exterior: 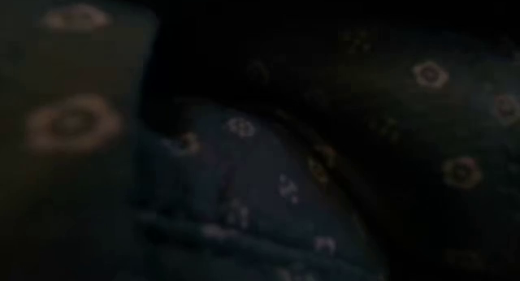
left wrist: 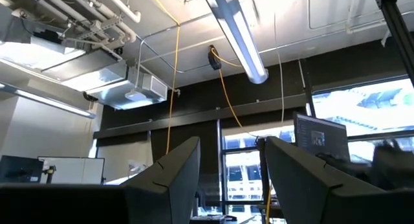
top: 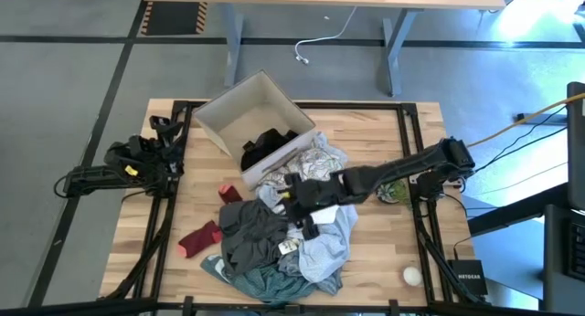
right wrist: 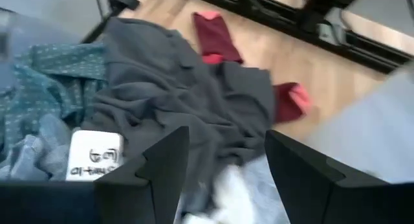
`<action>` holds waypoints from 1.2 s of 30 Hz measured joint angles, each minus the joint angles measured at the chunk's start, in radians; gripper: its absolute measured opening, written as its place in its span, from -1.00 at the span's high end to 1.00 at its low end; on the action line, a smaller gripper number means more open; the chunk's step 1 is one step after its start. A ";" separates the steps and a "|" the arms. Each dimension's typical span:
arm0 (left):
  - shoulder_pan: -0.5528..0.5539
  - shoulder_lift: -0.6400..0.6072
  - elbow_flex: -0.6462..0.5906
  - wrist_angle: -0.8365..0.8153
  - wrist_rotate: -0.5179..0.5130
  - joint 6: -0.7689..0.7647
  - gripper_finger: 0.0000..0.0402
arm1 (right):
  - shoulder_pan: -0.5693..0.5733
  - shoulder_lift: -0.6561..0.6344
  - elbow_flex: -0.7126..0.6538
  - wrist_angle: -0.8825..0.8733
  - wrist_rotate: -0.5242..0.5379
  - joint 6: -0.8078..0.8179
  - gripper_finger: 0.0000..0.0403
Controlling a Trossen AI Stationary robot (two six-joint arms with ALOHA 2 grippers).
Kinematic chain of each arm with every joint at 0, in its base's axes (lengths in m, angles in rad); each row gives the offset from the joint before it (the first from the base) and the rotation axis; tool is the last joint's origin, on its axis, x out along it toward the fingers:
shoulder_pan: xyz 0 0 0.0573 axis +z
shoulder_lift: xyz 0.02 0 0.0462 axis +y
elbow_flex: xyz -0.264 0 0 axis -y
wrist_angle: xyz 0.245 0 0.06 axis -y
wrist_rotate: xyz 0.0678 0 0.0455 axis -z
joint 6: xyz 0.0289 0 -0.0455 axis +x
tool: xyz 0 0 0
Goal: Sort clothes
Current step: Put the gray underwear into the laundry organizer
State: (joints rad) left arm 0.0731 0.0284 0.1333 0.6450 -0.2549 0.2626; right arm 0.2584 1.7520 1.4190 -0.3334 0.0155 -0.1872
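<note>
My gripper is going to lift the grey garment (top: 249, 232), which has its edge on top of the teal one (top: 237, 269). The grey garment will come off by itself and uncover smaller clothes when I lift it.
The clothes lie heaped on the middle of the wooden table (top: 183, 206). The heap holds a grey garment (top: 251, 234), a teal one (top: 265, 284), a light blue one (top: 324, 252) and a white patterned one (top: 315, 161). Two dark red socks (top: 199, 236) lie on the wood at its left. My right gripper (top: 304, 226) reaches in from the right and hangs open over the heap. Below its fingers (right wrist: 226, 136) is the grey garment (right wrist: 194, 94), and nothing is between them. My left gripper (left wrist: 231, 146) is open at the table's left edge and points up at the ceiling.
A light grey box (top: 247, 110) lies at the far middle with a black garment (top: 265, 147) in it. A small white ball (top: 412, 276) sits at the near right. Dark patterned cloth fills the whole low view (exterior: 260, 151). A white label (right wrist: 94, 156) shows in the heap.
</note>
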 joint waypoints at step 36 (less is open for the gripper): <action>0.000 0.000 0.000 -0.006 -0.004 -0.021 0.15 | -0.010 0.192 0.235 -0.177 0.122 -0.122 0.95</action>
State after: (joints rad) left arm 0.0729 0.0284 0.1333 0.6393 -0.2584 0.2419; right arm 0.2481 1.9438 1.6542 -0.5101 0.1376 -0.3094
